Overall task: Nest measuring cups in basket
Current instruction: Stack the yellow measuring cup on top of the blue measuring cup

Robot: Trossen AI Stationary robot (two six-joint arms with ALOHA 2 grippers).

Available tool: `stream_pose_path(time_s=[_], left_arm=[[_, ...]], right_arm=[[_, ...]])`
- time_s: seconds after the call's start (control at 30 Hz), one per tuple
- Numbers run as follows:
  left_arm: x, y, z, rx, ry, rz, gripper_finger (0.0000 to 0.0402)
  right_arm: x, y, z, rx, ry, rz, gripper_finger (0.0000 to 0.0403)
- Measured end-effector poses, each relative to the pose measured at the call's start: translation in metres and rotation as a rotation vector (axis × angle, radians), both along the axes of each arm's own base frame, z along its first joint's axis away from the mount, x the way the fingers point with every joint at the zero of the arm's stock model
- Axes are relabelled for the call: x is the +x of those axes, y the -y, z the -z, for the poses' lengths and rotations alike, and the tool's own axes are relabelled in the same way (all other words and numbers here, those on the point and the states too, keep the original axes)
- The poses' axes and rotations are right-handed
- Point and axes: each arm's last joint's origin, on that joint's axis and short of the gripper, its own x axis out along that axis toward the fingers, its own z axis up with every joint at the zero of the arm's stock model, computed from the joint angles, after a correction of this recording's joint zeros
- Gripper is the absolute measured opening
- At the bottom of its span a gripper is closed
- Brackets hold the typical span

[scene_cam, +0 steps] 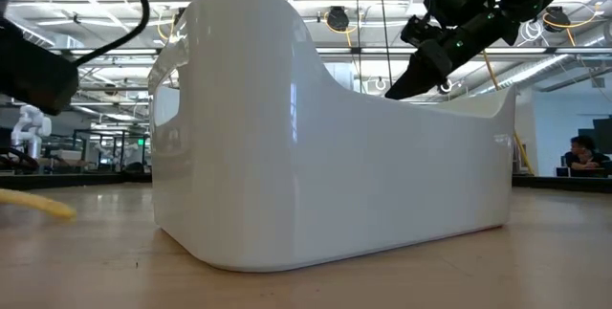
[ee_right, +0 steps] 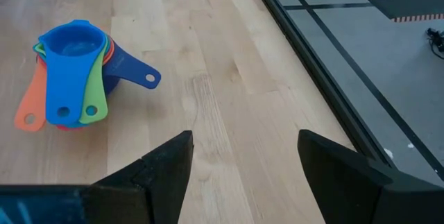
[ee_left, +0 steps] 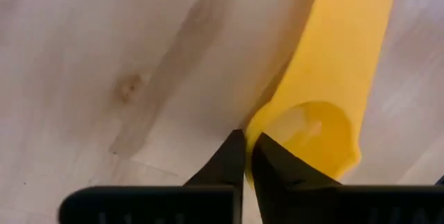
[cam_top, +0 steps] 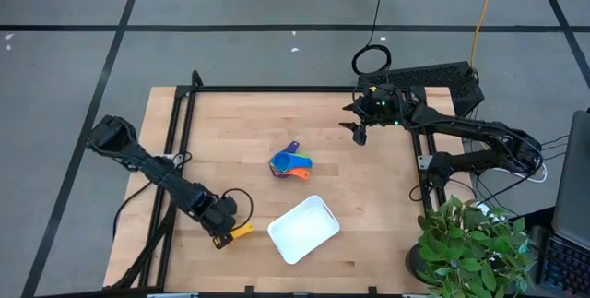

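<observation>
The yellow cup's bowl (ee_left: 312, 135) points up like the open blue cup atop the stack (cam_top: 281, 161). My left gripper should bring it there next until it rests, then let go.
A yellow measuring cup (cam_top: 241, 232) sticks out of my left gripper (cam_top: 224, 228) near the table's front left, just left of the white basket (cam_top: 302, 229). The gripper is shut on it; it also shows in the left wrist view (ee_left: 246, 156). The other cups sit nested in a stack (cam_top: 290, 162) at mid-table, a blue one on top, with green, orange, navy and red handles fanning out (ee_right: 69, 71). My right gripper (cam_top: 359, 134) is open and empty, raised over the far right of the table (scene_cam: 421, 70), right of the stack. My left gripper pinches the yellow cup at the edge of its bowl (ee_left: 258, 135) between its two shut fingers. The fingers slant down from the table's left. The handle (ee_left: 350, 30) points away from the gripper, toward the basket, low over the wood (scene_cam: 38, 204); I cannot tell whether it touches the table.
The basket (scene_cam: 325, 156) stands on the table at the front, tilted in plan, close to the low camera. A black frame rail (ee_right: 312, 50) runs along the table's right edge. A potted plant (cam_top: 470, 243) stands off the front right corner.
</observation>
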Motion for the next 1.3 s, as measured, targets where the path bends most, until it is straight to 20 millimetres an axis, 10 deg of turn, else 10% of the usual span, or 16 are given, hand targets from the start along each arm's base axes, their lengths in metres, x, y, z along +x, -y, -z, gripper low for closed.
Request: stream_pose_path(time_s=[0.23,0.63,1.0,1.3], left_arm=[[0.015,-0.027,-0.012,-0.043,-0.004,-0.186,0.0008],[0.022,-0.113,-0.087,-0.029,0.397,-0.537,0.0008],[0.082,-0.191,-0.112,0.061,0.482,-0.393,0.0008],[0.125,-0.225,-0.096,0.090,0.333,-0.271,0.0008]], right_arm=[[0.000,0.000,0.000,-0.003,-0.001,-0.002,0.0251],[0.000,0.000,0.000,-0.004,0.000,-0.002,0.0251],[0.000,0.000,0.000,-0.001,0.004,-0.001,0.0251],[0.000,0.000,0.000,0.001,0.001,-0.001,0.0251]])
